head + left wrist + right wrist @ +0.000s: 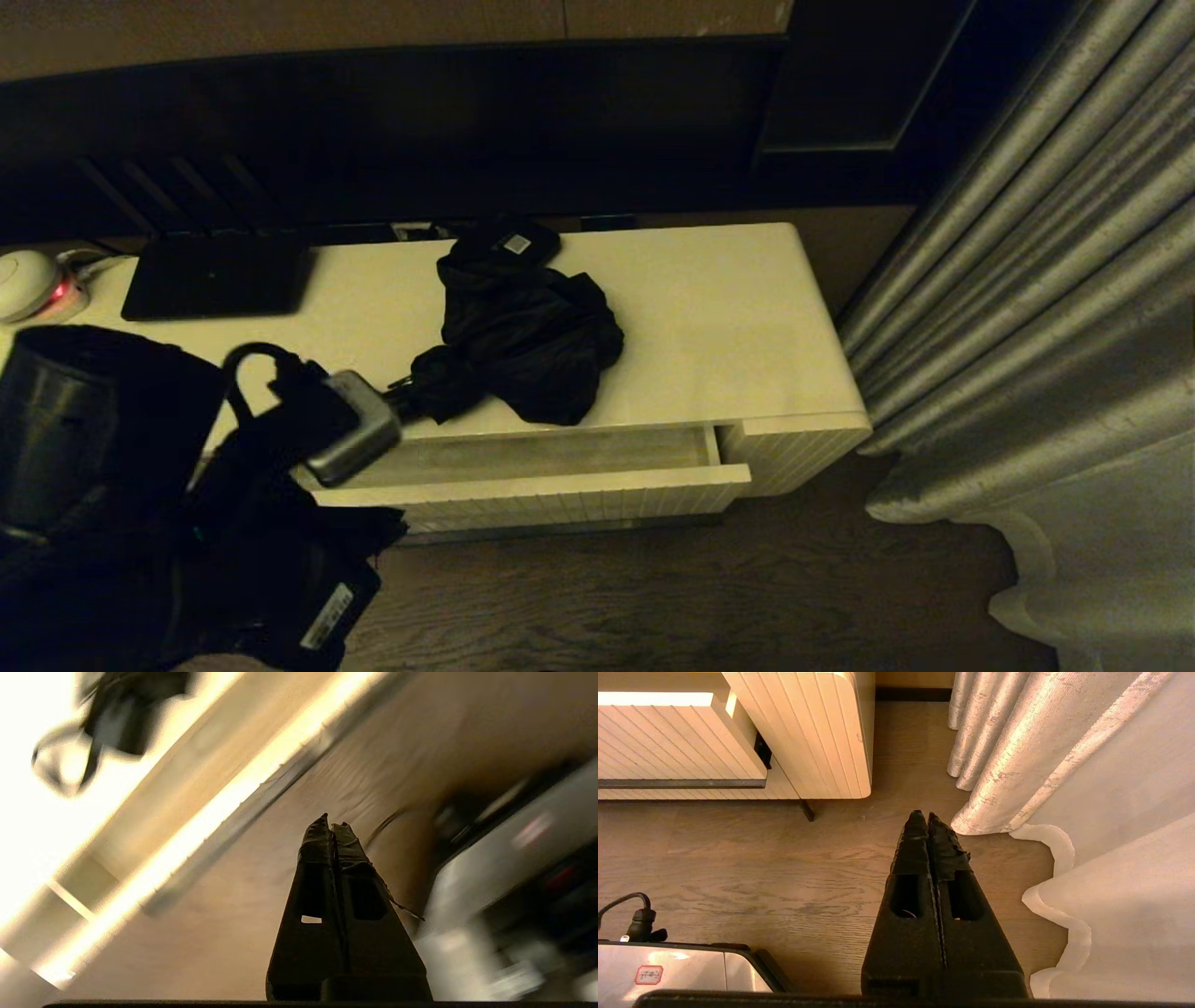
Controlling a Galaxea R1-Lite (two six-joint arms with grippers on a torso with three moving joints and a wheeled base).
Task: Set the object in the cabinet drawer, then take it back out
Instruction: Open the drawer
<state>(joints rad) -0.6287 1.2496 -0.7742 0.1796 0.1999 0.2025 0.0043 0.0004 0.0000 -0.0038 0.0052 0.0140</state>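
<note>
The cabinet drawer has only a narrow gap (pixel 560 454) for the wide umbrella, so next my left gripper reaches behind the drawer front (pixel 504 480) and pulls the drawer open more.
The object, a black compact umbrella (pixel 523 341) with rumpled fabric, lies on the cabinet top just behind the open cabinet drawer (pixel 560 495). Its short handle points toward my left arm (pixel 350 439). The visible part of the drawer's pale interior holds nothing. In the left wrist view my left gripper (pixel 332 823) is shut and empty, hanging over the wooden floor in front of the drawer (pixel 205 812), with the umbrella (pixel 124 716) far off. My right gripper (pixel 927 814) is shut and empty, low over the floor beside the ribbed drawer front (pixel 668 742).
A small black box with a white label (pixel 512 245) touches the umbrella's far end. A flat black router (pixel 217 275) and a white round device with a red light (pixel 28 280) sit at the cabinet's left. A silver curtain (pixel 1046 280) hangs at the right.
</note>
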